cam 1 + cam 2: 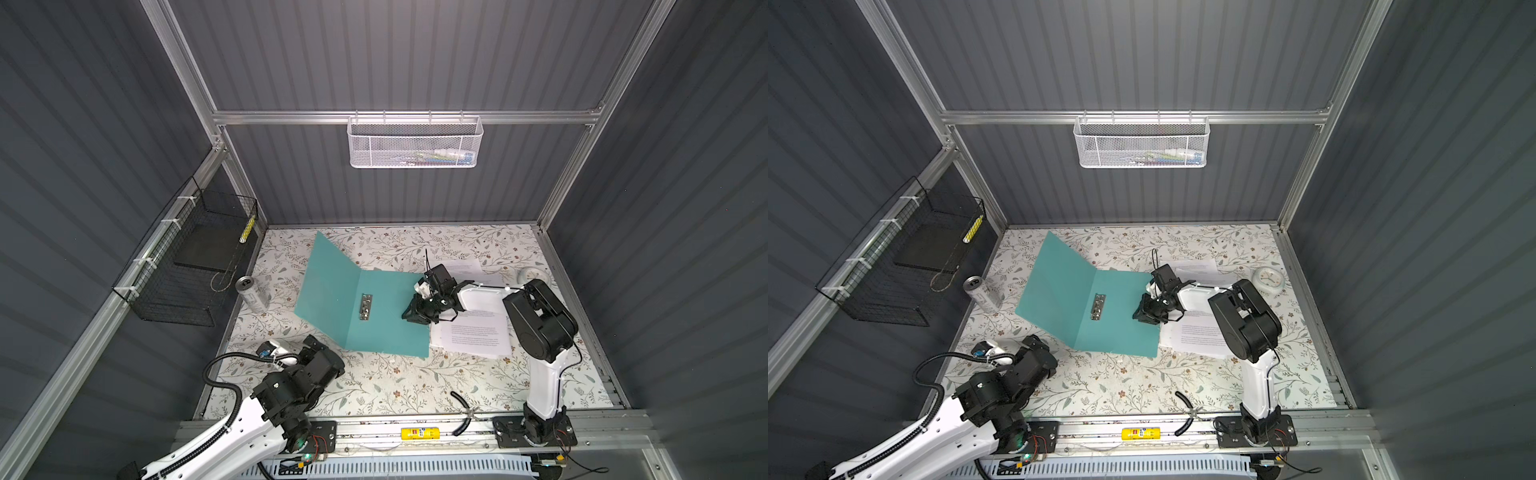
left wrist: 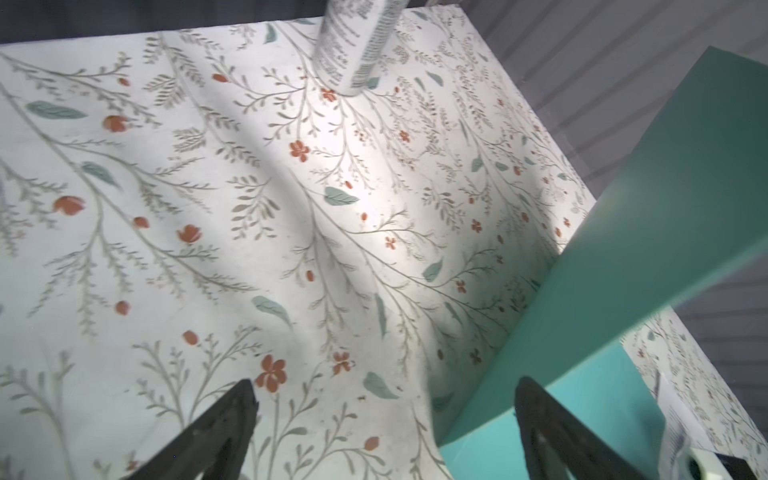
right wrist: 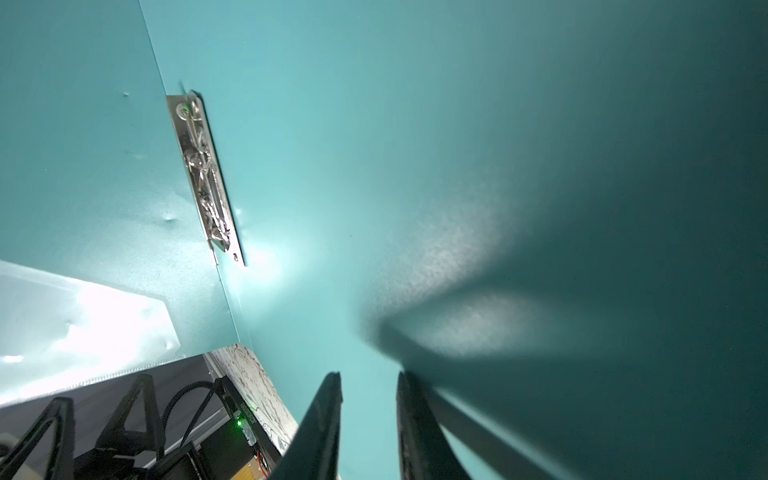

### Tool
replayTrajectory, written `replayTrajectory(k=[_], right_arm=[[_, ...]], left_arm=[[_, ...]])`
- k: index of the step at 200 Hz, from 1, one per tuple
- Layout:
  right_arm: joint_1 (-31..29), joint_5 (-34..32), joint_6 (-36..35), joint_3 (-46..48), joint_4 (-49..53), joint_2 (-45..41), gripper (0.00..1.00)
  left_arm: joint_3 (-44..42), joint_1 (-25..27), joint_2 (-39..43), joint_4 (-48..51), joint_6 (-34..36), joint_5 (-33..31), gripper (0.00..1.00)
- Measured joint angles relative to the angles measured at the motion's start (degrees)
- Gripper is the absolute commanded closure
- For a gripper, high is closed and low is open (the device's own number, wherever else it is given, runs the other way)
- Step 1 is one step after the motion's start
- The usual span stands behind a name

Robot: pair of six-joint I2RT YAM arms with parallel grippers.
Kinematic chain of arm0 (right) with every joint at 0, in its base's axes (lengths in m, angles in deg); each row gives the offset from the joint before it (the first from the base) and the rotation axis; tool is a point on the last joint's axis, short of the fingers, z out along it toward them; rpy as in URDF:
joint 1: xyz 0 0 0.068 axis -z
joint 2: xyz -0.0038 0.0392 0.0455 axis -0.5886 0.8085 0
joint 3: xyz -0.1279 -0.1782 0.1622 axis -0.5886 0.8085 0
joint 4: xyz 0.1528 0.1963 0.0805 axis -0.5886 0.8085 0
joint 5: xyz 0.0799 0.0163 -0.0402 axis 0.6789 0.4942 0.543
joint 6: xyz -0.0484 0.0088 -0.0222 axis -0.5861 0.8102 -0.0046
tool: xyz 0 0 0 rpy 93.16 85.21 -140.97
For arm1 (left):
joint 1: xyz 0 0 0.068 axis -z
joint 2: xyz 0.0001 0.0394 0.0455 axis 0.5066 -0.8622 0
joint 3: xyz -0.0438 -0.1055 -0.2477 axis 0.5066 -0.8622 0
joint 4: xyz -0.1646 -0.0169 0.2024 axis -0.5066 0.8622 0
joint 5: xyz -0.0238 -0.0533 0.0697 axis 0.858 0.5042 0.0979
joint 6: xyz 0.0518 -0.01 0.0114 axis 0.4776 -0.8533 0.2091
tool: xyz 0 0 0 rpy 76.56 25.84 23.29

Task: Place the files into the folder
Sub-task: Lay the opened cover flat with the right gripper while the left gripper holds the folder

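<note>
I should keep the folder flat by the metal clip point(image 1: 365, 307) with my left gripper before my right gripper takes the files, because the teal folder's cover point(image 1: 329, 284) tilts up.
The teal folder point(image 1: 386, 332) point(image 1: 1113, 332) lies open mid-table. Its left cover point(image 2: 665, 208) tilts up and its right cover lies flat. A metal clip point(image 1: 365, 307) point(image 3: 205, 178) sits beside the spine. The files point(image 1: 478, 332) point(image 1: 1196, 332), white printed sheets, lie right of the folder, partly under the right arm. My right gripper point(image 1: 411, 316) point(image 3: 370, 376) points down at the flat cover point(image 3: 374, 166); its jaws are narrowly apart with nothing between them. My left gripper point(image 1: 311, 340) point(image 2: 386, 382) stands wide open and empty over the cloth by the folder's front left corner.
A silver can point(image 1: 253, 295) point(image 2: 357, 45) stands left of the folder. A white clock point(image 1: 534, 275) lies at the far right. A black wire basket point(image 1: 187, 270) hangs on the left wall and a white mesh basket point(image 1: 415, 141) on the back wall. A yellow tube point(image 1: 419, 433) lies on the front rail.
</note>
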Motion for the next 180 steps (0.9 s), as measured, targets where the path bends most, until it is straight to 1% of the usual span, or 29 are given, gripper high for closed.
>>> replayTrajectory(k=[11,24,44,59,80,107,113,128,137,148,164,180], right_arm=[[0.0,-0.1,-0.2,-0.3,0.5,0.0,0.73],[0.0,-0.5,-0.6,-1.0,1.8,0.0,0.71],[0.0,-1.4,-1.7,-2.7,4.8,0.0,0.68],[0.0,-2.0,-2.8,-4.3,6.7,-0.1,0.59],[0.0,-2.5,-4.7,-6.7,9.4,-1.4,0.34],[0.0,-0.5,-7.0,-9.7,10.7,-4.3,0.25],[0.0,0.0,-7.4,-10.1,10.7,-5.0,0.25],[0.0,1.0,-8.0,-10.6,10.4,-6.6,0.35],[0.0,1.8,-8.2,-10.9,10.7,-7.1,0.41],[0.0,2.3,-8.4,-11.5,10.8,-7.2,0.45],[0.0,2.7,-8.3,-11.5,11.3,-7.2,0.46],[0.0,2.3,-8.5,-11.5,12.5,-7.2,0.46]], left_arm=[[0.4,0.0,0.2,0.7,0.1,-0.2,0.03],[2.4,0.0,-1.1,1.6,1.9,-0.1,0.03],[9.6,-0.2,-6.6,2.9,6.4,0.2,0.01],[16.0,-0.2,-11.3,3.9,10.2,0.5,0.01],[22.4,-0.2,-15.8,2.0,17.1,1.7,0.01],[22.9,-0.2,-18.7,-7.8,27.2,4.4,0.01],[22.2,-0.2,-19.4,-11.1,29.6,5.1,0.01],[21.0,-0.2,-21.8,-17.4,34.0,6.4,0.04],[20.7,-0.3,-24.1,-20.8,36.2,7.3,0.1],[20.4,-0.4,-27.4,-25.2,38.7,8.3,0.17],[19.8,-1.6,-31.7,-31.0,41.9,11.0,0.21],[18.8,-4.4,-35.4,-36.7,44.3,14.8,0.22]])
